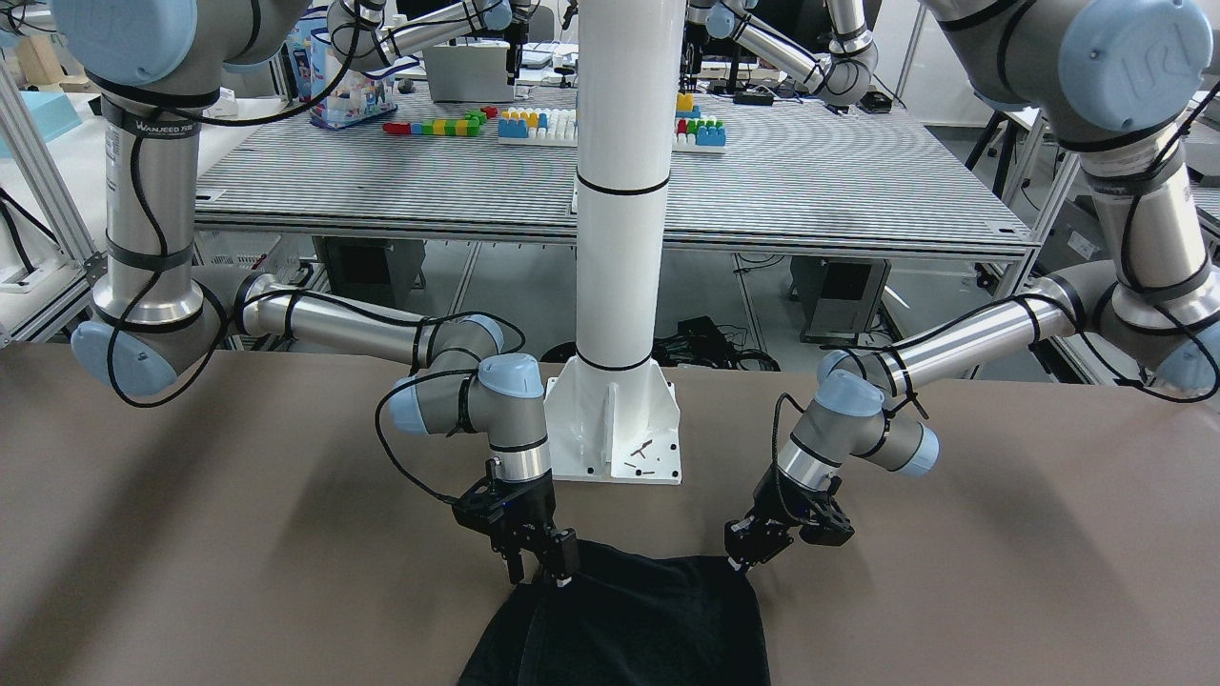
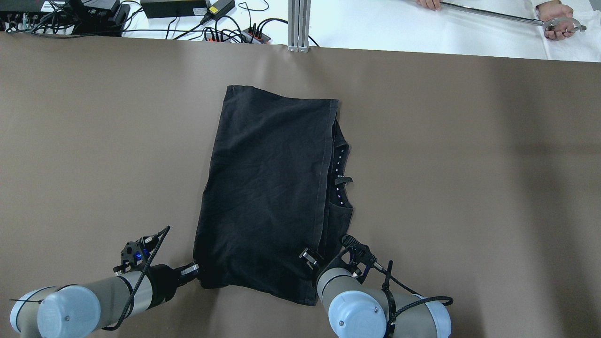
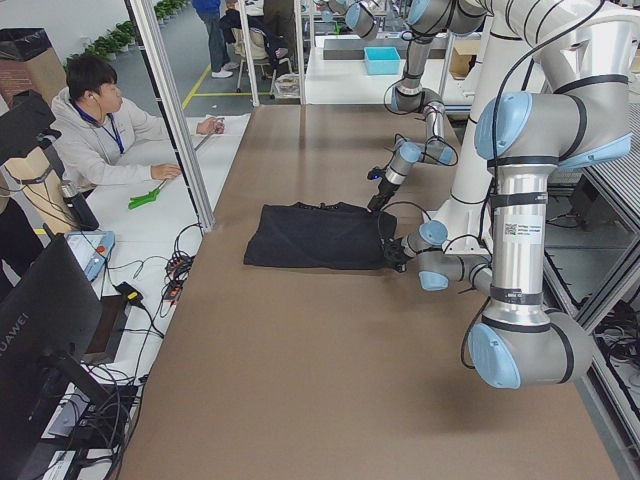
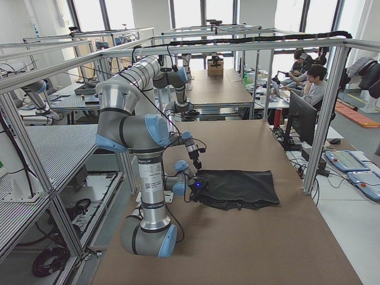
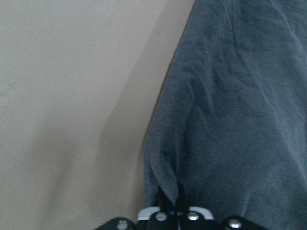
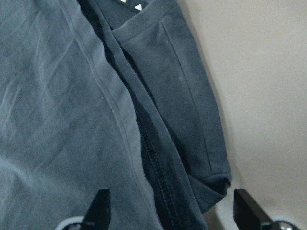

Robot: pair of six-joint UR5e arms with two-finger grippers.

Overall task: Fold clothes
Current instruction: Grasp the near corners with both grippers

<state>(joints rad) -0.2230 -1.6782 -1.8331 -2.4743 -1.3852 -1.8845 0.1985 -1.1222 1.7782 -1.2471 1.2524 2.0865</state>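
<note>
I expect the garment's end (image 1: pixel 658 567) to fold over as a single flap when I lift and carry it, because the black garment's layered edges (image 6: pixel 165 165) lie stacked at its corner.
The clothes are one black garment (image 2: pixel 267 188) lying flat on the brown table, folded lengthwise, with a collar and label showing along its right side. My left gripper (image 2: pixel 195 269) is at the near left corner, and the left wrist view shows it (image 5: pixel 170 203) shut on a pinch of the fabric (image 5: pixel 240 120). My right gripper (image 2: pixel 307 257) stands open over the near right part of the cloth; in the right wrist view its fingers (image 6: pixel 99 209) are spread wide with the seam and layered edge (image 6: pixel 158 158) between them. The front-facing view shows both grippers (image 1: pixel 736 564) (image 1: pixel 540 575) at the garment's edge (image 1: pixel 648 619).
The white pillar's base (image 1: pixel 615 429) is bolted down between the arms. Cables and power bricks (image 2: pixel 188 9) lie beyond the far edge. A person's hands hold a metal tool (image 2: pixel 556 23) at the far right. Bare brown table (image 2: pixel 469 188) spreads to both sides.
</note>
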